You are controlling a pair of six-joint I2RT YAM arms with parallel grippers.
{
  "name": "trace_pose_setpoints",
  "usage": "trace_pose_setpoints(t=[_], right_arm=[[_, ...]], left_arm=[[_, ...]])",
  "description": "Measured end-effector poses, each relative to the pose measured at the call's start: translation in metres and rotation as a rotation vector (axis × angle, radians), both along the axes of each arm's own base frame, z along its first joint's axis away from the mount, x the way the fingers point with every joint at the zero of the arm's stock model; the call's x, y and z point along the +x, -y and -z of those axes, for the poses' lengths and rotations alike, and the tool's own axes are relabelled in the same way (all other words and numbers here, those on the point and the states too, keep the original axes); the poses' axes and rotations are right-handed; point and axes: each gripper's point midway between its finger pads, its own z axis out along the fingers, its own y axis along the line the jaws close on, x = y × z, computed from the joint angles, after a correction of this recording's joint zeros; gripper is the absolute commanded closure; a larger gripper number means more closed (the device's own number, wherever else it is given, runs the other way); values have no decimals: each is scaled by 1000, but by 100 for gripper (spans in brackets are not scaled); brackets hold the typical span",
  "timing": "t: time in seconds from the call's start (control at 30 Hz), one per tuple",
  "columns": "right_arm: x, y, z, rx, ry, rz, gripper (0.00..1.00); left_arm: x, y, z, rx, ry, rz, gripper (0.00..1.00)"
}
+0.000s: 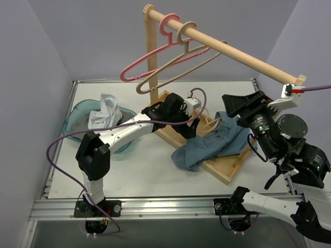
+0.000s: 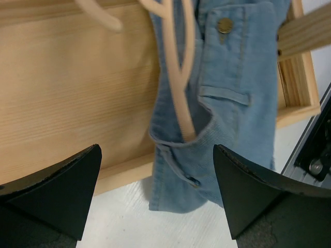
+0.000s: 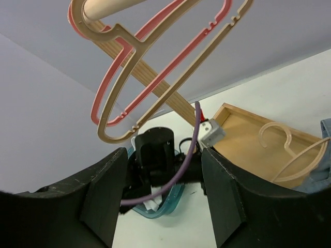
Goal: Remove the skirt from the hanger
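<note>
My gripper will drag the blue denim skirt (image 1: pixel 209 147) along when it lifts and pulls the beige hanger's arm, because that arm is tucked into the waist opening (image 2: pixel 189 135).
The blue denim skirt (image 1: pixel 217 144) lies crumpled in the wooden tray (image 1: pixel 227 173), one corner spilling over the tray's left edge onto the table. A beige hanger (image 1: pixel 209 124) rests on it; in the left wrist view one arm of this hanger (image 2: pixel 178 88) runs into the skirt's (image 2: pixel 232 103) waist opening. My left gripper (image 1: pixel 185 124) hovers above that corner, open (image 2: pixel 156 155), nothing between its fingers. My right gripper (image 1: pixel 231 103) is raised over the tray's right side, open (image 3: pixel 164 155) and empty, pointing toward the rack.
A wooden rack post (image 1: pixel 150 46) carries a rod with a pink hanger (image 1: pixel 155 51) and a beige hanger (image 1: pixel 176 67), both bare. A teal bowl (image 1: pixel 72 121) holding white cloth (image 1: pixel 106 113) sits at the left. The table's front rail (image 1: pixel 165 206) runs along the near edge.
</note>
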Motion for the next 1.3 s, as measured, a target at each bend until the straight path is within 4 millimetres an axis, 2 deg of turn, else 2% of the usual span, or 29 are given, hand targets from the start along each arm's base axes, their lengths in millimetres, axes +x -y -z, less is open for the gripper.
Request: trace_pose_setpoints(t=[0.1, 0.17, 0.33, 0.43, 0.5, 0.57, 0.6, 0.67, 0.7, 0.8, 0.9, 0.97, 1.1, 1.13, 1.23, 1.3], right_arm=[[-11, 11, 3, 11, 5, -5, 45], [-18, 20, 1, 27, 16, -4, 45], [-25, 30, -1, 39, 24, 5, 44], [-24, 29, 4, 30, 15, 6, 44], [-24, 29, 8, 25, 8, 6, 44], [-25, 30, 12, 21, 3, 7, 44], [-25, 31, 13, 20, 0, 9, 44], [-27, 34, 14, 22, -1, 14, 44], [-27, 35, 13, 26, 0, 17, 44], [-28, 37, 13, 27, -1, 21, 44], [-27, 36, 16, 18, -6, 19, 44], [-27, 35, 20, -5, -13, 13, 44], [-24, 22, 30, -68, -36, -30, 39], [-23, 17, 33, -84, -43, -48, 34], [-17, -5, 43, -136, -74, -109, 24], [-11, -24, 53, -176, -102, -162, 24]], left_arm=[[21, -5, 18, -52, -101, -47, 2], [23, 0, 26, -80, -145, -45, 2], [3, 30, 44, -152, -280, 48, 0], [-8, 47, 61, -166, -365, 97, 12], [-14, 52, 77, -154, -418, 111, 25], [-19, 53, 91, -138, -460, 111, 45], [-20, 52, 95, -132, -473, 107, 69], [-20, 51, 98, -121, -488, 83, 94], [-18, 50, 98, -119, -486, 70, 97], [-16, 46, 93, -112, -467, 52, 98], [-16, 32, 76, -101, -412, 2, 98], [-21, 20, 52, -102, -367, -24, 98], [-32, -2, -25, -149, -232, -45, 98], [-36, -8, -47, -166, -192, -44, 98], [-55, -23, -106, -222, -93, -28, 98], [-68, -31, -134, -255, -46, -9, 98]])
